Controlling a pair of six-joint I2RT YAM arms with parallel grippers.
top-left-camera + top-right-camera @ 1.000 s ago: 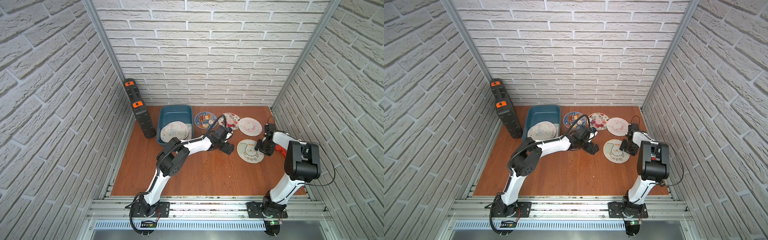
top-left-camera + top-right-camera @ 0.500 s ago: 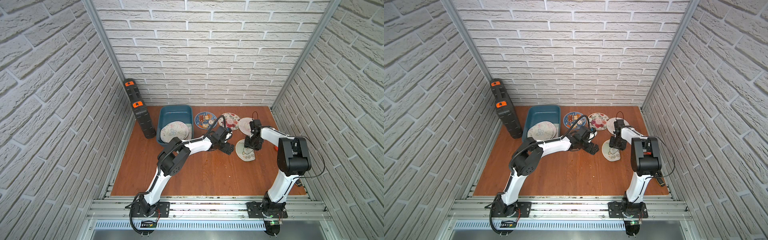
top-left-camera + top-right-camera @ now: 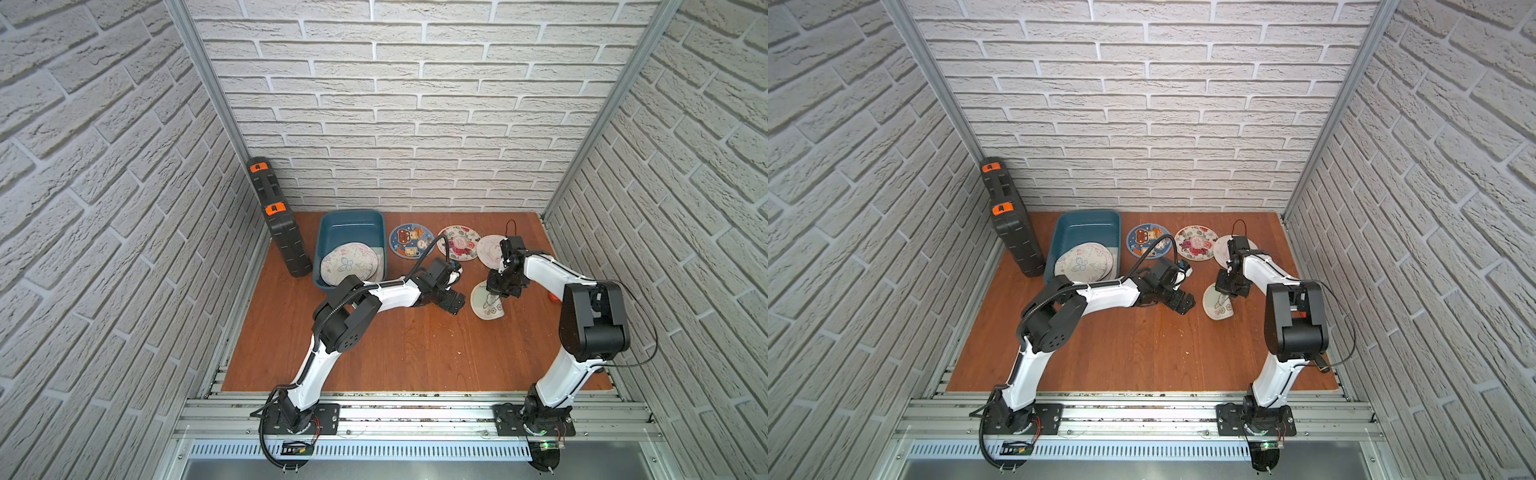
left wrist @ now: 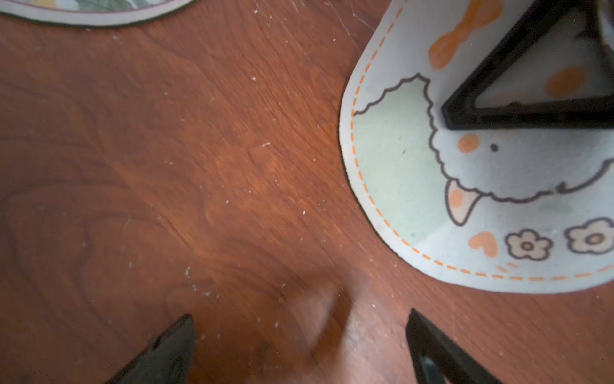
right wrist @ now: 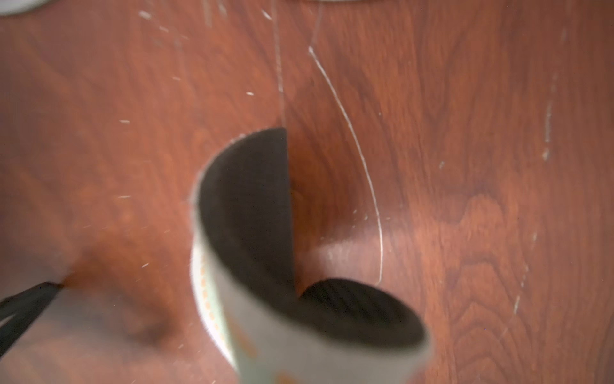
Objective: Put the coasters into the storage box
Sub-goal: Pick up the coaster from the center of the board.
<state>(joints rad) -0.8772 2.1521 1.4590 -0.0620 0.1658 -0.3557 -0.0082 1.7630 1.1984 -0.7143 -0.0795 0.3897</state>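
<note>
The sheep coaster is in my right gripper, far from the storage box (image 3: 352, 231), so next my left gripper takes the coaster's free edge (image 3: 477, 308) and carries the coaster to the box.
A pale coaster (image 3: 487, 305) with a sheep print and orange dashed rim stands curled up off the wooden floor, its black underside (image 5: 252, 212) showing. My right gripper (image 3: 498, 289) is shut on its upper part; one of its black fingers (image 4: 531, 113) presses the printed face. My left gripper (image 3: 455, 301) hangs open just left of that coaster (image 4: 432, 186), its fingertips (image 4: 179, 342) over bare wood. The teal storage box (image 3: 351, 218) at the back left holds pale coasters (image 3: 349, 264). Three more lie flat behind: dark blue (image 3: 409, 241), floral (image 3: 459, 243), white (image 3: 488, 249).
A tall black case (image 3: 282, 224) with orange latches leans by the left wall next to the box. A small red tool (image 3: 553, 296) lies by the right arm. Brick walls close in three sides.
My right gripper slid left from the flat coaster's right edge and shut on it, so the coaster now stands folded and narrower. The left gripper has moved slightly toward the front.
</note>
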